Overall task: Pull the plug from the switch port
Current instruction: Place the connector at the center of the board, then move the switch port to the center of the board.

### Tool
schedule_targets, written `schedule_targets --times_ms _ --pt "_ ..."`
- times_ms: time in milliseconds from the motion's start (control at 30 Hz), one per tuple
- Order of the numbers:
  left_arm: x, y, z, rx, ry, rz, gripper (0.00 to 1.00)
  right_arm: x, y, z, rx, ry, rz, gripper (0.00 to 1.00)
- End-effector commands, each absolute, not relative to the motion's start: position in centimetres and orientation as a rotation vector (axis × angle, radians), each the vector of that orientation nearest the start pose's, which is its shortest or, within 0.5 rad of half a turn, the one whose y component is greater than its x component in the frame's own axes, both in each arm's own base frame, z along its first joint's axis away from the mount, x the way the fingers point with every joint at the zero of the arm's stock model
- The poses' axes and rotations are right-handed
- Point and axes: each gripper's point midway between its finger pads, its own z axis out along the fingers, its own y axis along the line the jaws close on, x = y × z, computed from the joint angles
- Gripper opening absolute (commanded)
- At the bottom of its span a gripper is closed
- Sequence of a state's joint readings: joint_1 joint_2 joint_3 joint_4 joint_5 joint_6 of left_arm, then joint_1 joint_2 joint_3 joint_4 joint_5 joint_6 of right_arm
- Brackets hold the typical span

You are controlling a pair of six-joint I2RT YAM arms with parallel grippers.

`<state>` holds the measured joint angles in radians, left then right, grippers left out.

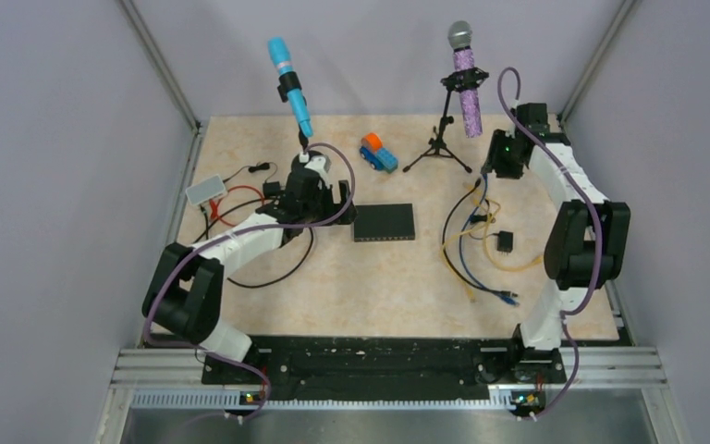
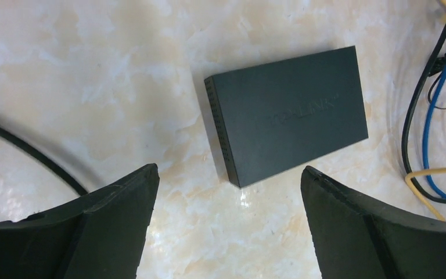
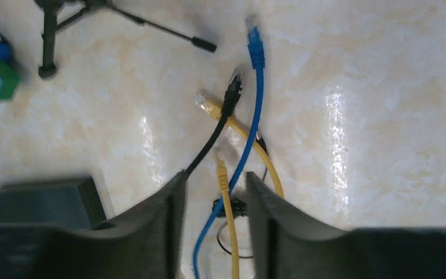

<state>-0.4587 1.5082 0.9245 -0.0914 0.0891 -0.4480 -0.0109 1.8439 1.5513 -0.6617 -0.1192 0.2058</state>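
Observation:
The black switch box (image 1: 384,220) is free of cables and the cabled white box is at the table's edge, so my left gripper should pull the white box (image 1: 206,191) inward.
The flat black switch box (image 1: 384,222) lies mid-table, and no cable is joined to it. Its top and vented side (image 2: 287,113) show in the left wrist view, but the switch port itself is hidden. My left gripper (image 2: 229,171) hovers just left of the box (image 1: 326,194), wide open and empty. Loose plugs lie on the table: blue (image 3: 254,35), black (image 3: 234,81) and two yellow (image 3: 206,104). My right gripper (image 3: 215,177) hangs above these cables (image 1: 502,157), open by a narrow gap and holding nothing.
A tangle of blue, black and yellow cables (image 1: 476,236) and a tiny black cube (image 1: 505,241) lie right of the box. There is a white flat box (image 1: 206,191) with wires at the left, a toy car (image 1: 378,153) and two microphone stands (image 1: 444,139) at the back.

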Motion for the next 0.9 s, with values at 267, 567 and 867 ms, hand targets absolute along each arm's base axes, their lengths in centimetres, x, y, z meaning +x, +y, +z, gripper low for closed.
schedule_targets --times_ms 267,567,867 --pt "38.9 -27.0 5.8 0.156 2.402 -0.797 0.89 37.7 3.7 27.3 0.307 1.997 0.424 0.67" --pt "36.6 -34.0 6.1 0.285 2.412 -0.983 0.84 34.5 6.5 28.5 0.296 1.932 0.628 0.67" --pt "37.0 -29.8 12.2 0.176 2.257 -0.75 0.99 33.9 8.4 28.1 0.233 1.957 0.715 0.68"
